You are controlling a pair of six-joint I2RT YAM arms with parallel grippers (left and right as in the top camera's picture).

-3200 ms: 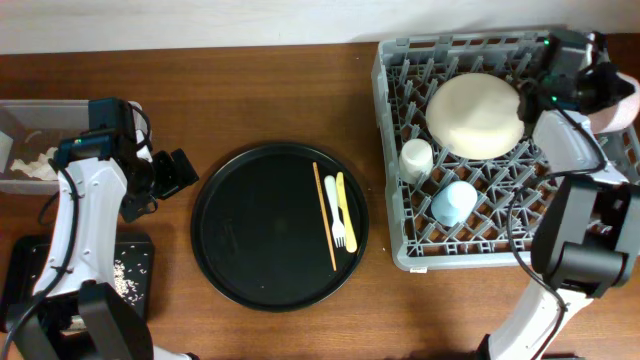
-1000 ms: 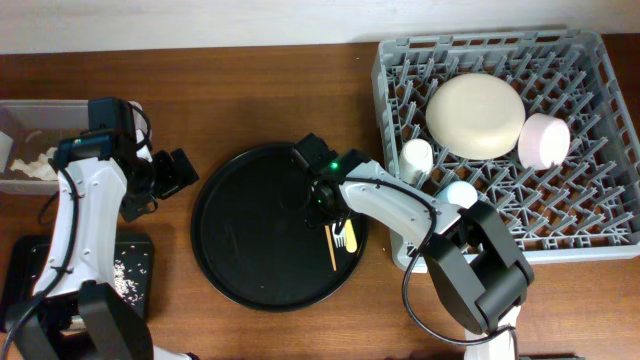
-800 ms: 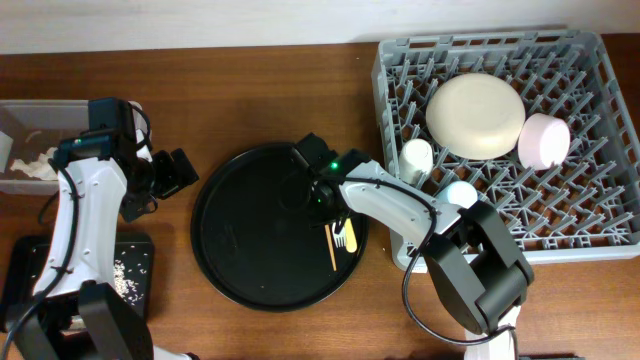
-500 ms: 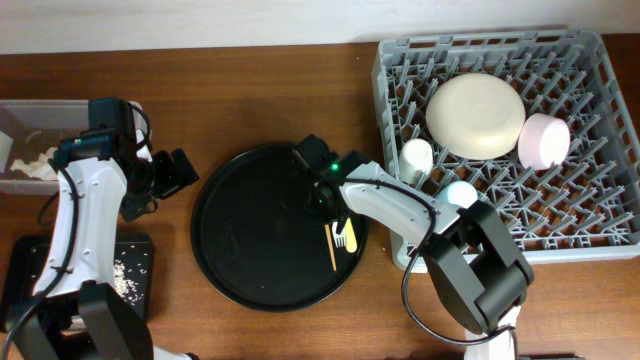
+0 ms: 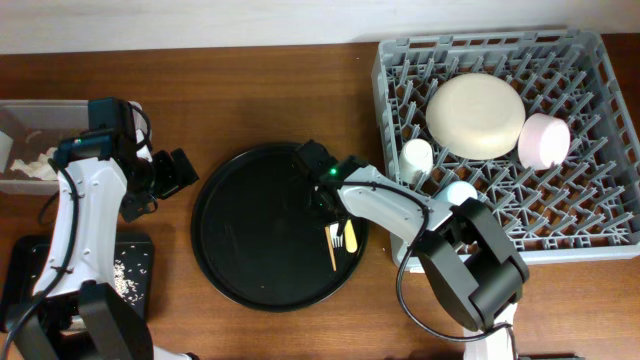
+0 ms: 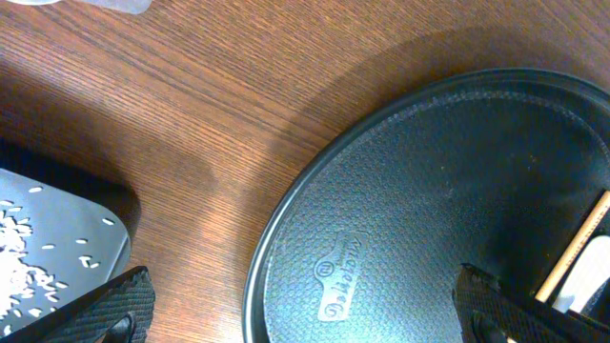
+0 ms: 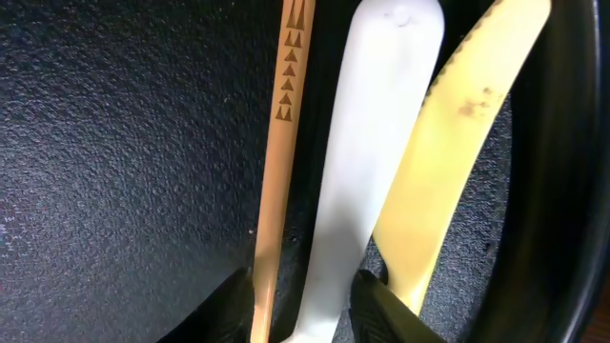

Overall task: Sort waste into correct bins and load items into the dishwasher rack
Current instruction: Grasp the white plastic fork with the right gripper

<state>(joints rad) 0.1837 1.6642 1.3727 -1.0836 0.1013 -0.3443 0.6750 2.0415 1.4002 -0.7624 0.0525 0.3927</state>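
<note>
My right gripper needs to open its fingers and close on the fork's handle point(image 7: 355, 181) alone before it lifts, because its fingers are around the thin wooden stick point(image 7: 273, 224) as well as the white fork.
On the round black tray point(image 5: 250, 240) lie a thin wooden stick point(image 7: 276, 143), a white fork point(image 7: 367, 143) and a yellow knife point(image 7: 457, 143), side by side. My right gripper point(image 7: 300, 295) is down on them, jaws narrowed, one finger left of the stick and one between fork and knife. A dark gap still shows between stick and fork. In the overhead view the right gripper point(image 5: 325, 198) hides the upper ends of the cutlery. My left gripper point(image 6: 305, 314) hangs wide open over the tray's left rim, holding nothing.
The grey dishwasher rack point(image 5: 600, 230) holds a cream plate point(image 5: 475, 115), pink bowl point(image 5: 543, 140), white cup point(image 5: 416, 155) and light blue cup point(image 5: 460, 190). At far left are a clear tub point(image 5: 20, 120) with napkins point(image 5: 35, 165) and a shallow black tray point(image 5: 135, 250) with rice point(image 5: 125, 275).
The right arm has left the pink bowl in the rack and come down on the cutlery. Over the last second its jaws have narrowed round stick and fork. The left arm is still.
</note>
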